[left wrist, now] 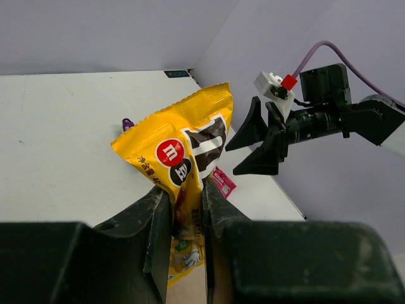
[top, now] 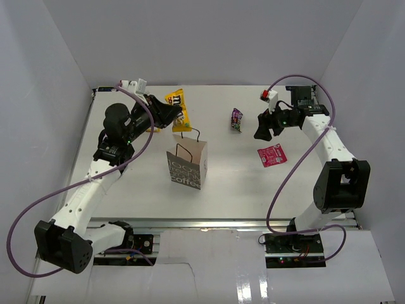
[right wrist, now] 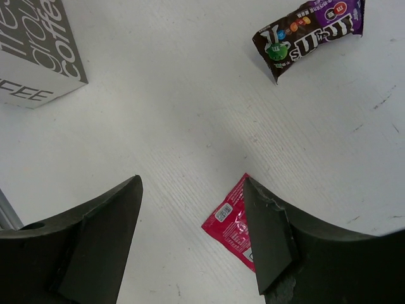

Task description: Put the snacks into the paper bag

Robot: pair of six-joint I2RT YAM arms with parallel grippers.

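The yellow packet (top: 181, 120) is hanging behind the paper bag's opening. Next, my left gripper moves the packet back over the space (top: 191, 147) between the handles before letting it go.
The grey-white paper bag (top: 187, 166) stands upright mid-table, "coffee" lettering on its front; a corner of the bag (right wrist: 35, 57) shows in the right wrist view. My left gripper (left wrist: 187, 202) is shut on a yellow packet (left wrist: 183, 145), held in the air behind and left of the bag, where the yellow packet (top: 178, 109) hangs upright. A dark purple packet (top: 236, 120) and a red packet (top: 272, 154) lie flat on the table. My right gripper (right wrist: 193, 215) hovers open above the table with nothing in it, the red packet (right wrist: 228, 221) partly behind its right finger.
The white table (top: 240, 183) is walled in by grey panels on the left, back and right. The purple packet (right wrist: 310, 28) lies ahead of the right gripper (top: 262, 126). Purple cables loop off both arms. A sliver of yellow (top: 154, 129) shows under the left arm.
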